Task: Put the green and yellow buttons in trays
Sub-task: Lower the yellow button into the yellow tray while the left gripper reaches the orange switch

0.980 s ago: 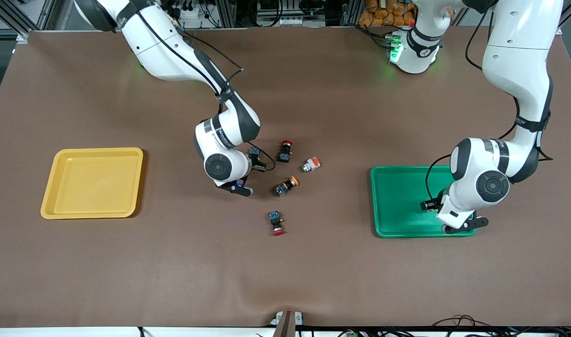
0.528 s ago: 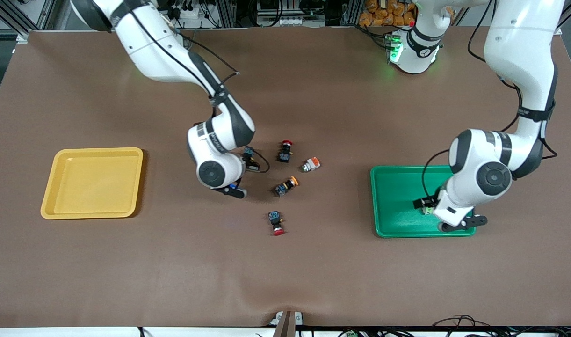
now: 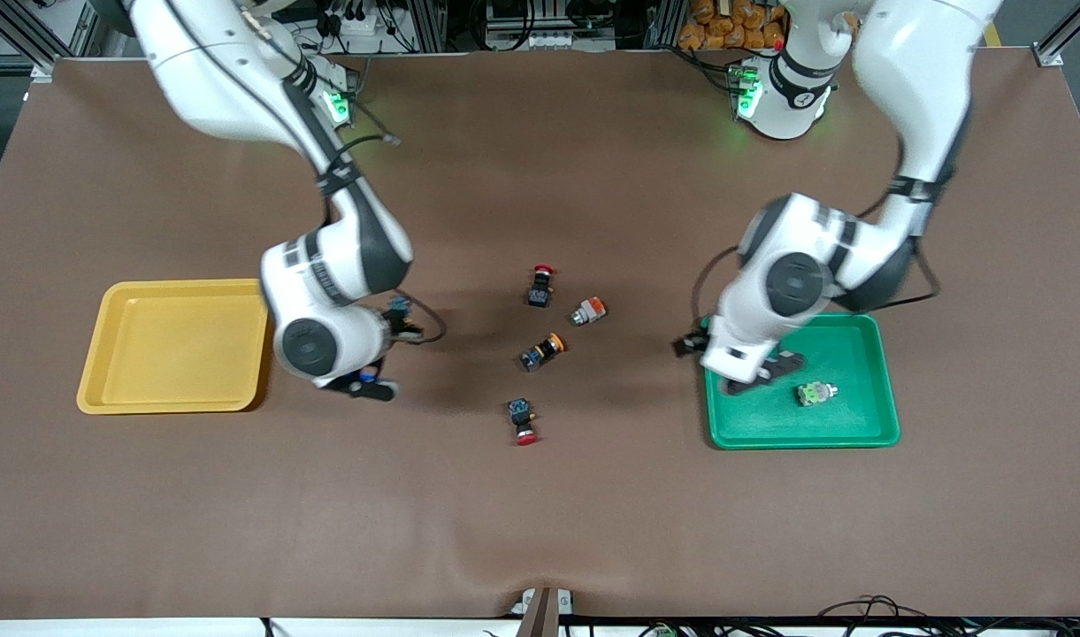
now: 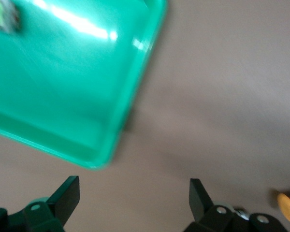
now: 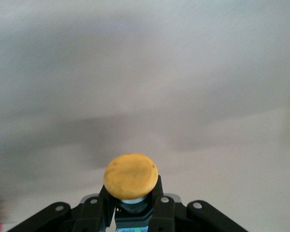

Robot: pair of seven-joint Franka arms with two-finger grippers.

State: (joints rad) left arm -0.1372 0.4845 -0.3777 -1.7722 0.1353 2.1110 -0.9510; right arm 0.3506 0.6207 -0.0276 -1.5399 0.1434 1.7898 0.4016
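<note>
I should expect green to be hidden behind the orange block of the silvery button, because it has the same body as the button with the green block in the green tray.
My right gripper is shut on a black-bodied button with a round yellow cap, held over bare table beside the yellow tray. My left gripper hangs open and holds nothing over the green tray's edge toward the table's middle; its wrist view shows that tray's corner. A silvery button with a green cap lies in the green tray. A silvery orange-capped button and a black one with a yellow-orange cap lie mid-table.
Two black-bodied buttons with red caps lie by the others, one farther from the front camera, one nearer. The yellow tray holds nothing. Both arms' bases stand along the table's back edge.
The left gripper opened, left the green-capped button in the green tray and swung toward the table's middle. The right gripper closed on the yellow-capped button and carried it toward the yellow tray.
</note>
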